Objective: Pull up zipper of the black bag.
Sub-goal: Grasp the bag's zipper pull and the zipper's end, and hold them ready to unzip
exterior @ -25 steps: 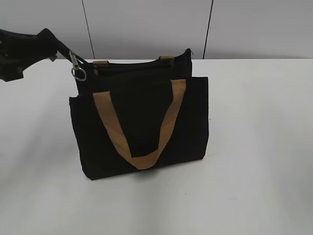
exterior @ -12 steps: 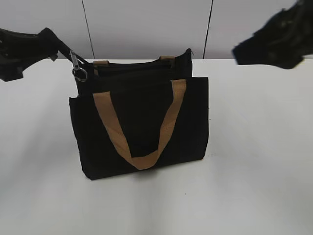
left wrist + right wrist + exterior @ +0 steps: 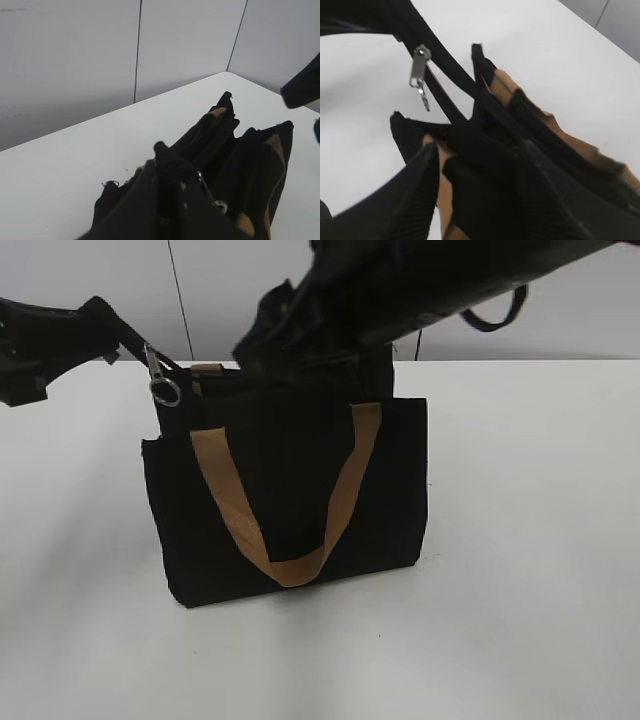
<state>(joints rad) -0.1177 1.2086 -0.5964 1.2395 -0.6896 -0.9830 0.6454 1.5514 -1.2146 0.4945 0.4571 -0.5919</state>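
The metal tab (image 3: 162, 379) rides along the taut black strap (image 3: 133, 343) that runs across the bag's top, so I expect the zipper to slide closed there when I pull the tab.
The black bag (image 3: 290, 490) with tan handles (image 3: 230, 500) stands upright on the white table. My left gripper (image 3: 118, 335) is at the bag's upper left corner. It is shut on a black strap that carries a metal zipper pull with a ring (image 3: 160, 382), and it holds the strap taut. The left wrist view shows the closed fingers (image 3: 167, 160) on the strap above the bag's top (image 3: 250, 165). My right gripper (image 3: 270, 345) reaches across over the bag's top. In the right wrist view it is open (image 3: 480, 170), its fingers (image 3: 415, 195) astride the bag's top edges. I can make out the zipper slider and its metal pull at the upper left of the right wrist view.
The white table (image 3: 520, 540) stretches around the bag on all sides. A grey panelled wall (image 3: 300, 290) stands behind it. The zipper pull (image 3: 420, 67) hangs from the strap just beyond my left gripper. The right arm crosses the upper part of the exterior view.
My right arm has swept in from the upper right to just above the middle of the bag's top. The left gripper, strap and bag have not moved.
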